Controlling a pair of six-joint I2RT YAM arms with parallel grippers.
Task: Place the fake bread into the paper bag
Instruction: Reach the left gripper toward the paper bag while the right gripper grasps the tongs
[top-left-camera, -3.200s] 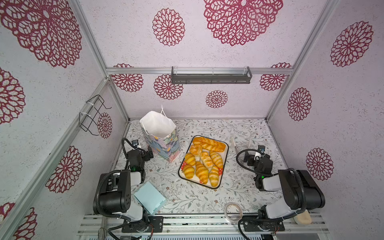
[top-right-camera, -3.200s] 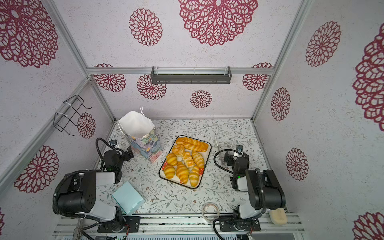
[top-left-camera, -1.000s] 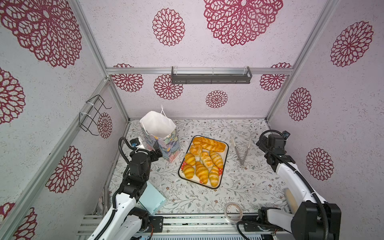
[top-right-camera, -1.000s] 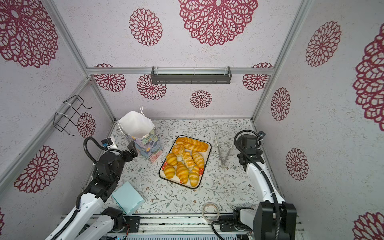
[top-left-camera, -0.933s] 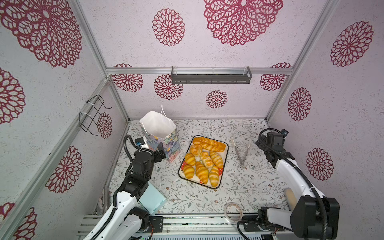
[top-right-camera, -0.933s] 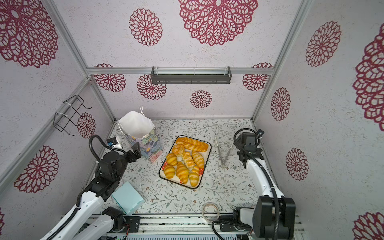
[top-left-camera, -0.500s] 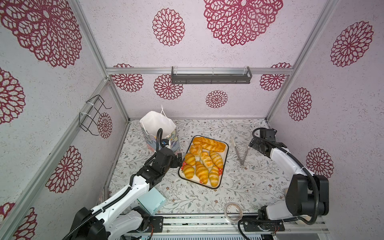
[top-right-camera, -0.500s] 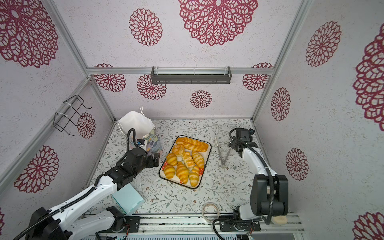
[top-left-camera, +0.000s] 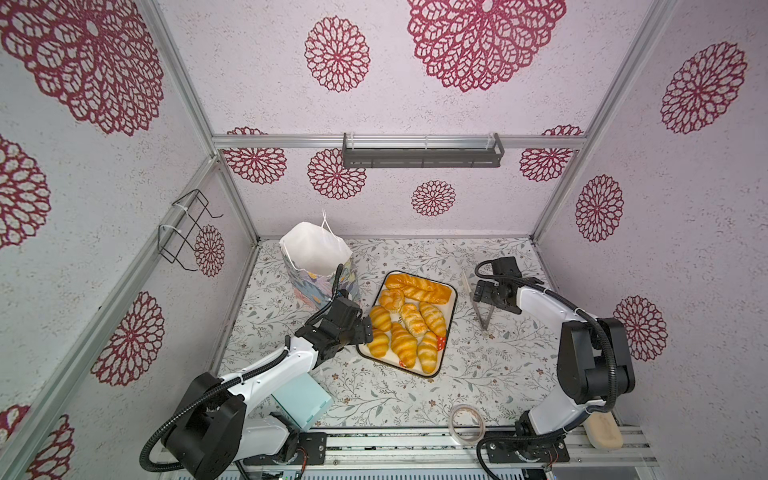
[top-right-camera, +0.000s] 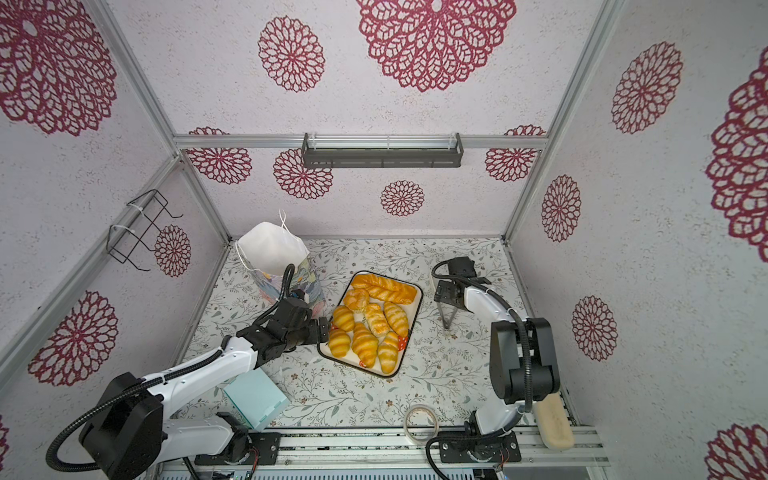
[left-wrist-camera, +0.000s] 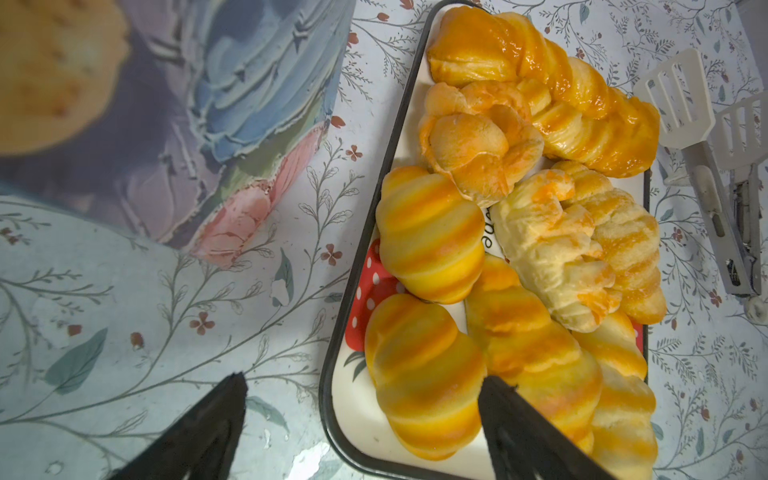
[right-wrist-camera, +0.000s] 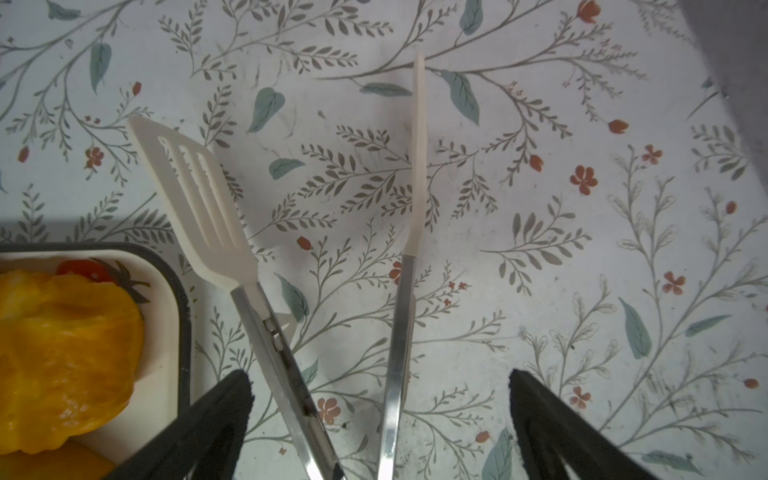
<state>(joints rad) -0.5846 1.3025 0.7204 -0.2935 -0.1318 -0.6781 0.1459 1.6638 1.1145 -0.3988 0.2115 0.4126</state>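
The paper bag (top-right-camera: 273, 249) is standing unheld while my right gripper is over the tongs. My left gripper should move back from the tray and hold the bag's handle (top-right-camera: 239, 257).
Several glossy golden pieces of fake bread lie on a black-rimmed white tray (top-left-camera: 447, 332), with a long loaf (top-left-camera: 419, 286) at its far end. The paper bag (top-left-camera: 316, 253) stands open and upright left of the tray, white inside and flowered outside (left-wrist-camera: 187, 104). My left gripper (left-wrist-camera: 361, 378) is open at the tray's near-left corner. One finger is over the table, the other beside a striped croissant (left-wrist-camera: 419, 374) that lies between them. In a top view it shows at the tray's left rim (top-right-camera: 324, 330). My right gripper (right-wrist-camera: 379, 380) is open, low over metal tongs (right-wrist-camera: 399, 311).
The tongs (top-left-camera: 480, 320) lie right of the tray. A light blue box (top-left-camera: 301, 399) sits under the left arm near the front. A tape roll (top-left-camera: 467, 424) and a beige block (top-left-camera: 602, 430) lie at the front edge. Walls close in three sides.
My left gripper has swung right from beside the bag to the tray's near-left corner. My right gripper has come left and down to above the tongs.
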